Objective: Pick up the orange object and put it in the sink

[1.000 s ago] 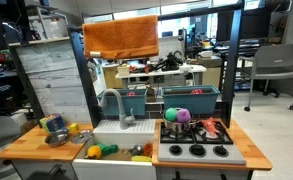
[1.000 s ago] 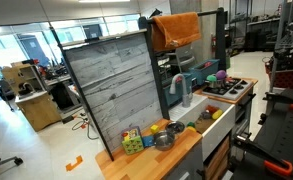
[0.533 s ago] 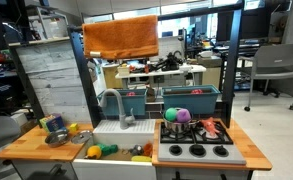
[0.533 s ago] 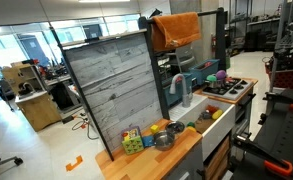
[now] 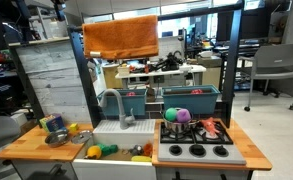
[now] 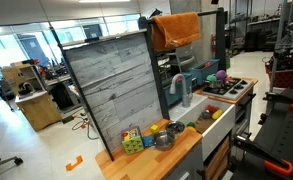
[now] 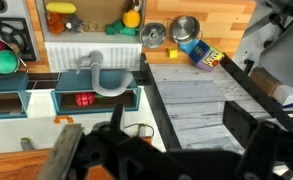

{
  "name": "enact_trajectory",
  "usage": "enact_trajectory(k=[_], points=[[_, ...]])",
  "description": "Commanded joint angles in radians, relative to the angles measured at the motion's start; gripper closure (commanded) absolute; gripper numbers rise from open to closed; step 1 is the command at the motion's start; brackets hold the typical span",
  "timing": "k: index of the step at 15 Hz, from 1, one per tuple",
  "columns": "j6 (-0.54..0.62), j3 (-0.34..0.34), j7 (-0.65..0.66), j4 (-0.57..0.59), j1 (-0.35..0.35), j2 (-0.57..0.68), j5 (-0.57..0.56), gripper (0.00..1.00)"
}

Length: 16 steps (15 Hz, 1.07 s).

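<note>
My open fingers point down and the orange cloth's end (image 5: 90, 35) hangs free by the dark post (image 5: 84, 66). I should keep moving my gripper there until my fingers are on both sides of that end.
The orange cloth (image 5: 121, 37) hangs draped over the top bar of the toy kitchen, seen in both exterior views (image 6: 176, 30). The white sink (image 5: 114, 130) with its grey curved faucet (image 5: 113, 103) sits in the wooden counter below; it also shows in an exterior view (image 6: 212, 117) and in the wrist view (image 7: 76, 52). My gripper (image 7: 161, 150) looks down at a tilt from high above the kitchen. Its dark fingers are spread wide with nothing between them. I can just make out the gripper at the top left edge of exterior view 1.
Two teal bins (image 5: 191, 98) stand behind the sink. A stove (image 5: 196, 140) with toy foods is beside it. Small toy foods (image 5: 106, 150), a metal pot (image 5: 56, 130) and a grey plank back panel (image 5: 51, 85) are around the counter.
</note>
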Motion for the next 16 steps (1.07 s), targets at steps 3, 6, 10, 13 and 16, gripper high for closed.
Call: enact_trajectory(k=[3, 6, 10, 13, 16], points=[[0.21, 0.042, -0.017, 0.084, 0.021, 0.167, 0.109, 0.0], [0.346, 0.087, -0.02, 0.139, 0.022, 0.269, 0.147, 0.0], [0.488, 0.122, -0.014, 0.227, 0.033, 0.405, 0.148, 0.0], [0.568, 0.123, 0.017, 0.289, 0.046, 0.49, 0.107, 0.0], [0.643, 0.109, 0.042, 0.344, 0.066, 0.561, 0.075, 0.0]])
